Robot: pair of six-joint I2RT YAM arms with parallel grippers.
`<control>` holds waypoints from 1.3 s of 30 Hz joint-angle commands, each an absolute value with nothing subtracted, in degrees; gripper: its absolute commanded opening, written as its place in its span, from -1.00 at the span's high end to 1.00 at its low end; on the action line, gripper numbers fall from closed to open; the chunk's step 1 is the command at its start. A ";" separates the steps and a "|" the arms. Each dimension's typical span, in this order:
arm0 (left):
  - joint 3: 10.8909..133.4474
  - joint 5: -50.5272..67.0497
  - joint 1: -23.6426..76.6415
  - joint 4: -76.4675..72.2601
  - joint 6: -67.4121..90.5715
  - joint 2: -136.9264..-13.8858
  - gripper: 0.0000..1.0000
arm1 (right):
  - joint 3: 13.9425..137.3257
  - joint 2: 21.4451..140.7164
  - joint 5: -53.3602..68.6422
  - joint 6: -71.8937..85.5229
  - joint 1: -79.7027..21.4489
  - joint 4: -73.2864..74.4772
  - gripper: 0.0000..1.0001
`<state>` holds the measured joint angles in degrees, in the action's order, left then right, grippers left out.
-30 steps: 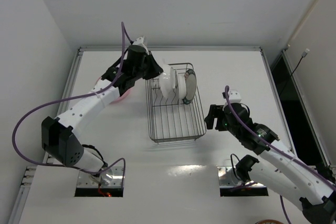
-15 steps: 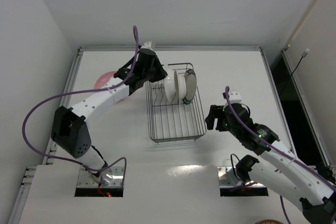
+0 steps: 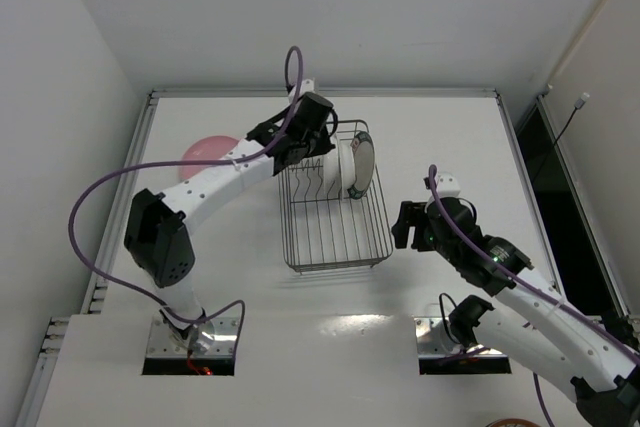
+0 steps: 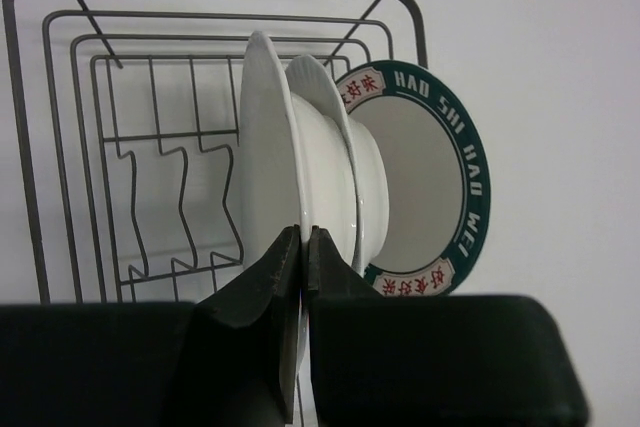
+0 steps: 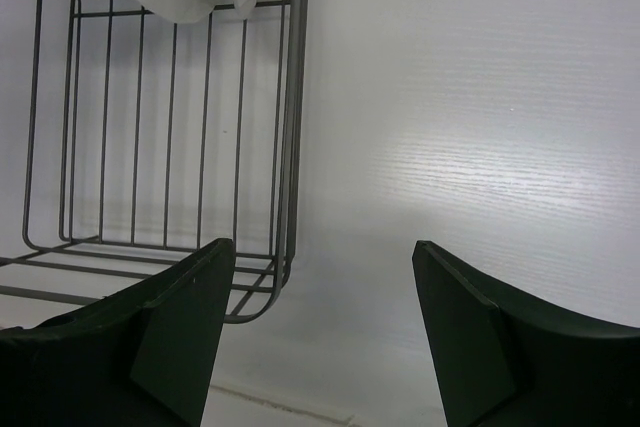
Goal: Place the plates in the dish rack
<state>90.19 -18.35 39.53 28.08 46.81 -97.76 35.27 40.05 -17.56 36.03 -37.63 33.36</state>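
Observation:
My left gripper is holding the white plate [image 3: 331, 173] upright, parallel to the second white plate. It should keep lowering the plate until the plate's edge rests among the dish rack's wires [image 3: 328, 197].
The wire dish rack [image 3: 335, 232] lies mid-table. My left gripper [image 3: 318, 147] is over its far end, shut on the rim of a plain white plate [image 4: 268, 147] that stands on edge among the prongs. Close to its right stand a second white plate [image 4: 325, 137] and the green-rimmed plate [image 4: 440, 147], which also shows in the top view [image 3: 365, 162]. The left gripper [image 4: 303, 245] pinches the top edge of the first plate. The pink plate [image 3: 205, 152] lies flat on the table to the left. My right gripper [image 3: 405, 225] is open and empty beside the rack's right wall.
The rack's near half holds bare wire and prongs [image 4: 170, 197]. In the right wrist view the rack's corner [image 5: 285, 197] is just left of the open right gripper [image 5: 325, 277], with bare white table to its right. Walls close the table at back and left.
My left gripper has lowered the white plate and moved it a little rightward in the rack's far end, up to the other plates. The pink plate is now uncovered. The right arm has not moved.

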 commanded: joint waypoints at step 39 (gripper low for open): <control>108.02 -22.41 41.31 40.25 46.49 -113.12 0.46 | 36.12 37.35 -18.28 35.86 -37.44 35.77 -0.41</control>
